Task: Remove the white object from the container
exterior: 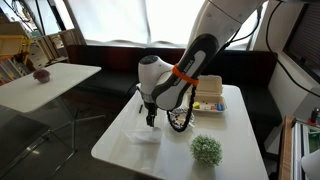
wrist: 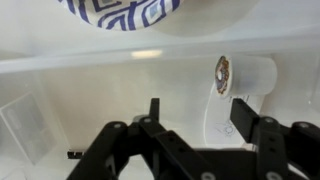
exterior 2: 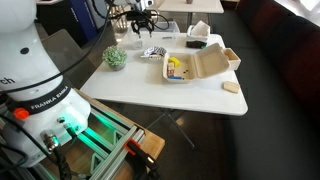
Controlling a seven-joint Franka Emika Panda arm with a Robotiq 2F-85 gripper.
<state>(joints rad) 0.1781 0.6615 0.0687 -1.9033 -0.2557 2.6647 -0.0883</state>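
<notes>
The white object [wrist: 246,76] lies near the container's side, outside my gripper's open fingers. I should move over and straddle its patterned end [wrist: 223,75] before I close them.
My gripper [exterior: 150,117] hangs open and empty just above the white table, and also shows in an exterior view [exterior 2: 140,24]. In the wrist view its two black fingers [wrist: 200,112] are spread apart. A low translucent whitish container [exterior: 143,137] lies on the table right below them. In the wrist view its rounded edge [wrist: 210,122] sits by the right finger. A white cylindrical object [wrist: 252,74] with a round patterned end lies at its far side, just beyond the right fingertip. It rests inside the container.
A blue-and-white patterned bowl [wrist: 125,10] sits beyond the gripper. A green plant ball [exterior: 207,150] stands near the table's front edge. A beige tray of colourful items [exterior 2: 195,66] is further along the table. A ribbed translucent piece [wrist: 20,125] lies left of the fingers.
</notes>
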